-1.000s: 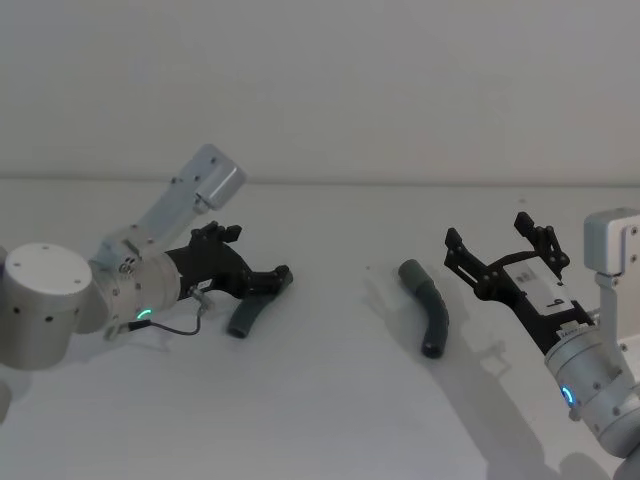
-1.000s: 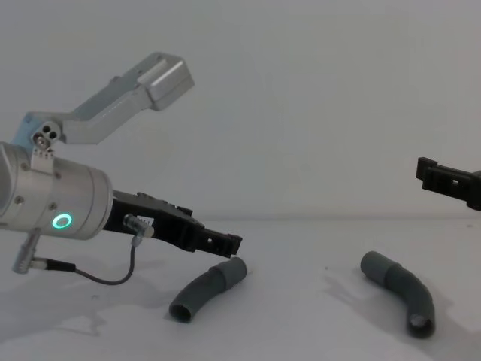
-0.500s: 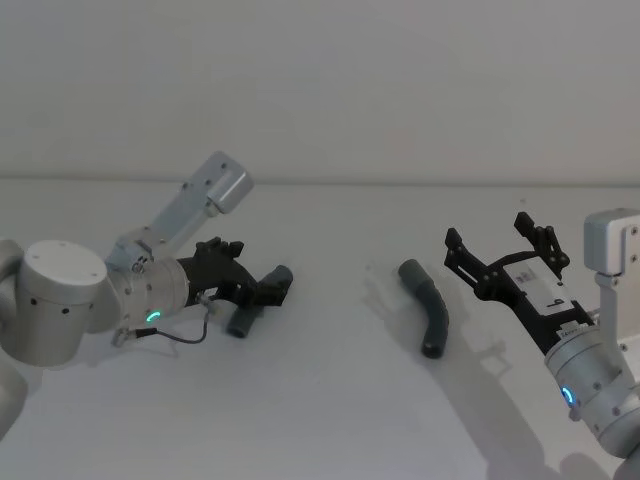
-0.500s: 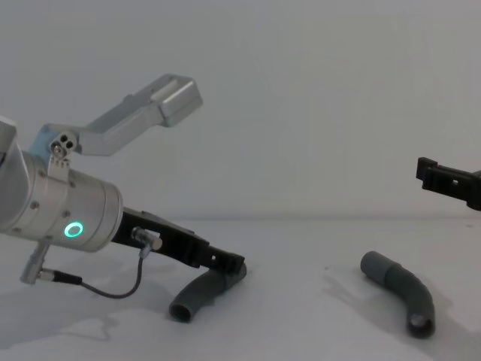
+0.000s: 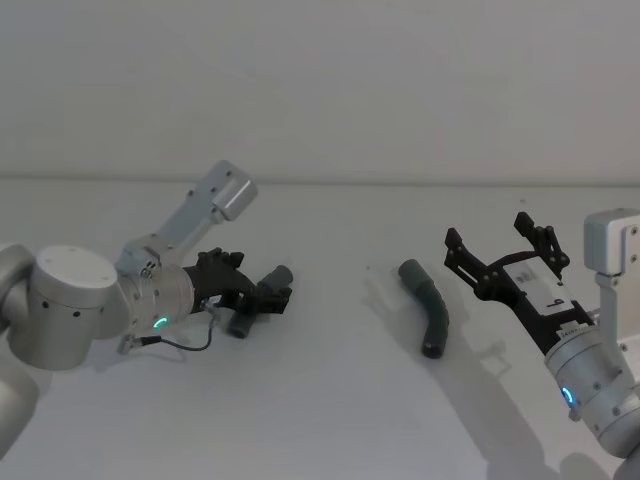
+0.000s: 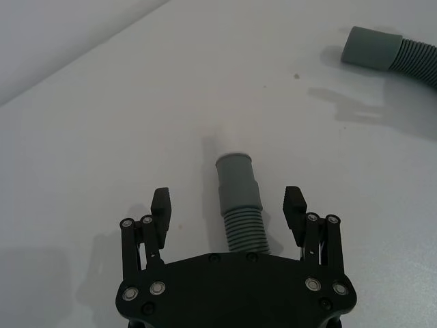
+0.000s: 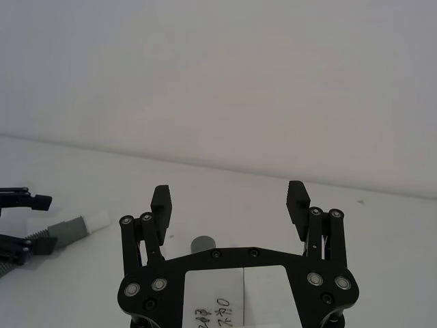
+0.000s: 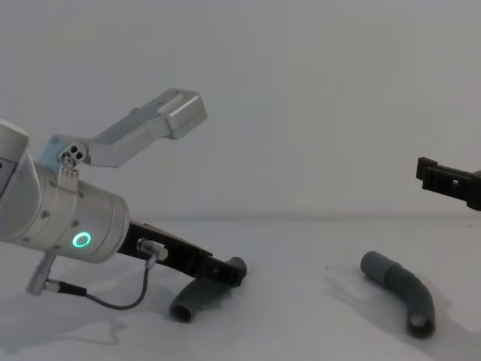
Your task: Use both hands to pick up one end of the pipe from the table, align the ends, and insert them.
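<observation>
A faint pale patch (image 6: 229,135) runs straight on from the sleeve end, so the white tip will come up with the pipe piece (image 6: 237,184) when the robot lifts it.
The pipe lies on the table (image 5: 330,400) as two curved dark-grey pieces. My left gripper (image 5: 268,296) is low over the left piece (image 5: 239,323), open. In the left wrist view its fingers (image 6: 161,202) stand on either side of that piece's ribbed part (image 6: 244,229) without touching, and the sleeve end (image 6: 235,172) pokes out ahead. From the chest, the left gripper (image 8: 227,272) covers this piece's (image 8: 189,302) middle, with its upper end showing. The right piece (image 5: 431,312) lies apart, left of my open right gripper (image 5: 487,230), which hovers above the table with nothing in it.
A pale wall rises behind the table. The left arm's cable (image 8: 113,302) hangs close to the surface. Bare table lies between the two pieces. In the right wrist view, the right gripper (image 7: 230,193) looks over a pipe end (image 7: 203,244), with the left piece's whitish tip (image 7: 95,220) farther off.
My left gripper has dropped lower and come down around the left piece, its fingers now on both sides of it. The right arm and right piece have not moved.
</observation>
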`<state>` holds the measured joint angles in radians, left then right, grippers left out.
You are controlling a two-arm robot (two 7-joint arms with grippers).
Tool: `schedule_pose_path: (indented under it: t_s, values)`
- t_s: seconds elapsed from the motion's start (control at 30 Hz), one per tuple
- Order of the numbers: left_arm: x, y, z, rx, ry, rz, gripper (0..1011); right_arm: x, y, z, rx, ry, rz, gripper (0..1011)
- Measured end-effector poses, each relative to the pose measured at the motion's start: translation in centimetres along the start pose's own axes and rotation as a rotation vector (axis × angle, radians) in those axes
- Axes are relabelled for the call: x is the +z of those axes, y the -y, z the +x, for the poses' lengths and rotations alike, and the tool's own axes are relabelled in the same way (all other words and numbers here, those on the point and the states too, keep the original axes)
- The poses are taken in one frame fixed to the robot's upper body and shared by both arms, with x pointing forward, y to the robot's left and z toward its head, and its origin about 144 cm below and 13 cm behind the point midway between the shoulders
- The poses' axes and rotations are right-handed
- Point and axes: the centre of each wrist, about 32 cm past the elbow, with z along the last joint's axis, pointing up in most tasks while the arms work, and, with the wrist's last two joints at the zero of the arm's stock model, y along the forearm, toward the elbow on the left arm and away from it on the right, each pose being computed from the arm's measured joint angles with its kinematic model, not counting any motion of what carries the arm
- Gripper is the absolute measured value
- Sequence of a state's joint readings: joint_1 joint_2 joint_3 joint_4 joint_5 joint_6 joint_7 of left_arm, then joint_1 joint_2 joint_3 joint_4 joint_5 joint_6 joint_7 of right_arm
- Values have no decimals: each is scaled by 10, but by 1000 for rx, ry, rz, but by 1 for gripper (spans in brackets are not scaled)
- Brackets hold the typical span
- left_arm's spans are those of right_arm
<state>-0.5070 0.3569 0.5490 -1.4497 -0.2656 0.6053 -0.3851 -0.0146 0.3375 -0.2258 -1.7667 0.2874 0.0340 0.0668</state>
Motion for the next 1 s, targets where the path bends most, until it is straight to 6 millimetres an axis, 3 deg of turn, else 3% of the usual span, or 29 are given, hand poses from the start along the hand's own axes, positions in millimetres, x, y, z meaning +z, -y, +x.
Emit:
schedule_pose_path:
  t_s: [0.67,1.0]
  values:
    - [-2,9,-3,-4,-25,21,1001,0,0,0,0,0,0,1001]
    - [-2,11,-4,-8,-27,24,786,0,0,0,0,0,0,1002]
